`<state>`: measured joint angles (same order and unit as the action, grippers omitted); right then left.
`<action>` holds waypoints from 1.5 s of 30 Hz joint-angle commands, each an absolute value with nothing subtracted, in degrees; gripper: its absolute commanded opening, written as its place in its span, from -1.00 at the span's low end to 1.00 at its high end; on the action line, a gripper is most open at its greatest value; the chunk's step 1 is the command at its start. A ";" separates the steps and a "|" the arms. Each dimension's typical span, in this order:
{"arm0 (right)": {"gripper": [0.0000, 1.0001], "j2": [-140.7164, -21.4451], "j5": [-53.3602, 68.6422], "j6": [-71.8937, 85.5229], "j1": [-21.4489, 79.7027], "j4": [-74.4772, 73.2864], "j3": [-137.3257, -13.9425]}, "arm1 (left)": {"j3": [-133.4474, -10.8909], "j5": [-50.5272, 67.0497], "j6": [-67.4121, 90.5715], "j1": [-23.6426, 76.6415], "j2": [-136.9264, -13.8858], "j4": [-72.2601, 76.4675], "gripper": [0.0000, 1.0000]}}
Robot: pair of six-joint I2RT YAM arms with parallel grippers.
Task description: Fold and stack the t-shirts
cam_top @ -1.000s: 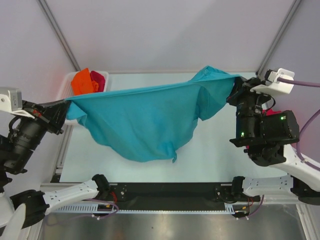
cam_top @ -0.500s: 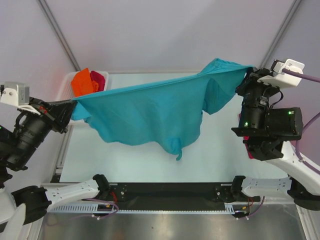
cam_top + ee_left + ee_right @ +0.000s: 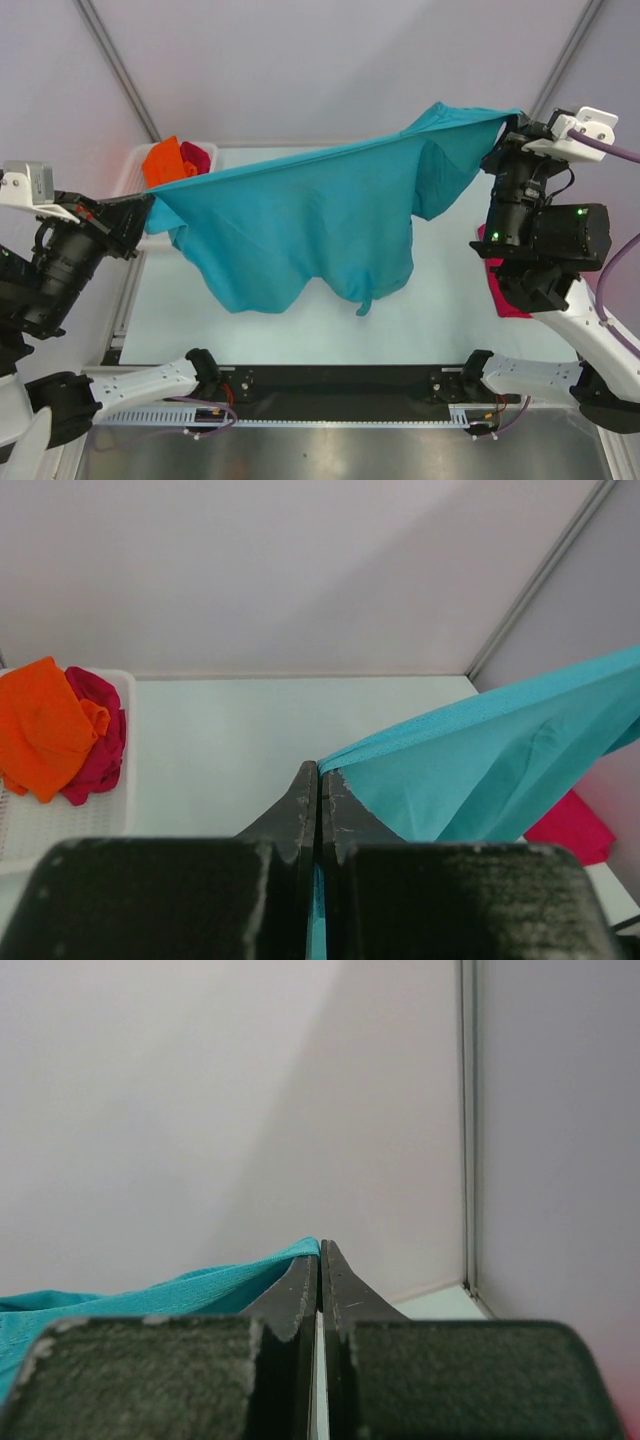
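The teal t-shirt hangs with its lower edge (image 3: 318, 281) uneven, so I should lay it down, then my right gripper should take the folded flap (image 3: 441, 178) to straighten it.
A teal t-shirt (image 3: 300, 230) hangs stretched in the air between my two grippers, its lower edge drooping over the table (image 3: 450, 270). My left gripper (image 3: 150, 208) is shut on its left end, and the cloth (image 3: 480, 770) runs off to the right from the tips (image 3: 320, 770). High at the back right, my right gripper (image 3: 512, 125) is shut on the other end, with teal fabric (image 3: 150, 1295) pinched at the tips (image 3: 320, 1245). An orange t-shirt (image 3: 165, 160) and a crimson one (image 3: 197, 155) lie bunched in the basket. Another crimson-pink t-shirt (image 3: 510, 298) lies on the table under my right arm.
The white slatted basket (image 3: 130, 170) stands at the table's back left corner, just behind my left gripper. Grey walls and frame posts (image 3: 120, 70) close in the back and both sides. The arm bases sit along the black rail (image 3: 340, 385) at the near edge.
The right gripper has risen and swung out toward the back right, pulling the teal shirt tauter. Its hanging hem has spread wider and shifted right.
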<state>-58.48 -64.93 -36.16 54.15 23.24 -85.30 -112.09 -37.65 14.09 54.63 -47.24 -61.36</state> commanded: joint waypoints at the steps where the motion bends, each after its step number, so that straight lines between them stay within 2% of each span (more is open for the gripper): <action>1: -1.00 -53.35 -74.89 -39.99 46.50 31.82 -93.60 | -114.17 -65.56 9.76 53.00 -41.48 -61.88 -1.00; 7: -1.00 -53.26 -74.18 -36.05 43.77 27.53 -94.31 | -110.31 -66.80 9.93 53.00 -42.98 -61.44 -1.00; 13: -1.00 -54.84 -76.46 -33.58 42.37 24.44 -89.49 | -102.05 -69.34 8.53 53.00 -42.80 -57.67 -1.00; 19: -1.00 -59.41 -77.26 -18.49 40.17 7.42 -86.40 | -88.97 -71.19 9.05 52.82 -43.59 -50.28 -1.00; 20: -1.00 -60.72 -76.47 -10.02 39.56 2.77 -86.66 | -87.81 -70.76 9.75 52.47 -43.85 -50.01 -1.00; 21: -1.00 -61.69 -75.42 -5.76 38.85 -7.72 -87.27 | -86.58 -68.84 10.89 50.47 -44.29 -49.75 -1.00; 23: -1.00 -64.49 -69.29 4.69 33.77 -18.93 -89.81 | -83.43 -63.31 11.60 45.29 -45.43 -49.05 -1.00; 24: -1.00 -65.29 -66.21 13.88 31.57 -27.95 -90.43 | -82.45 -59.54 12.30 37.35 -45.87 -48.69 -0.99; 25: -1.00 -65.91 -59.92 16.67 28.86 -30.73 -90.53 | -81.22 -49.67 12.30 33.00 -46.49 -48.17 -0.99; 28: -1.00 -68.20 -54.60 20.65 22.51 -33.84 -88.69 | -75.51 -32.42 11.95 17.00 -48.42 -45.01 -1.00; 32: -1.00 -72.06 -49.58 22.32 16.53 -34.45 -87.36 | -72.94 -24.72 13.79 11.35 -54.48 -43.24 -1.00; 35: -1.00 -75.40 -49.40 22.50 15.12 -34.28 -88.06 | -73.39 -14.98 15.38 3.10 -60.19 -41.32 -1.00; 39: -1.00 -79.53 -47.03 21.97 11.79 -32.87 -89.73 | -75.58 -14.68 16.17 1.23 -68.96 -38.76 -1.00; 45: -1.00 -92.10 -41.05 21.62 9.23 -33.49 -97.72 | -83.75 -15.29 17.58 0.79 -81.71 -36.65 -1.00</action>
<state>-87.50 -30.50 22.94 15.42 -33.47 -91.59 -78.13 -2.04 18.31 6.22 -76.05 -36.91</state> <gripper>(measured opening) 0.009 0.009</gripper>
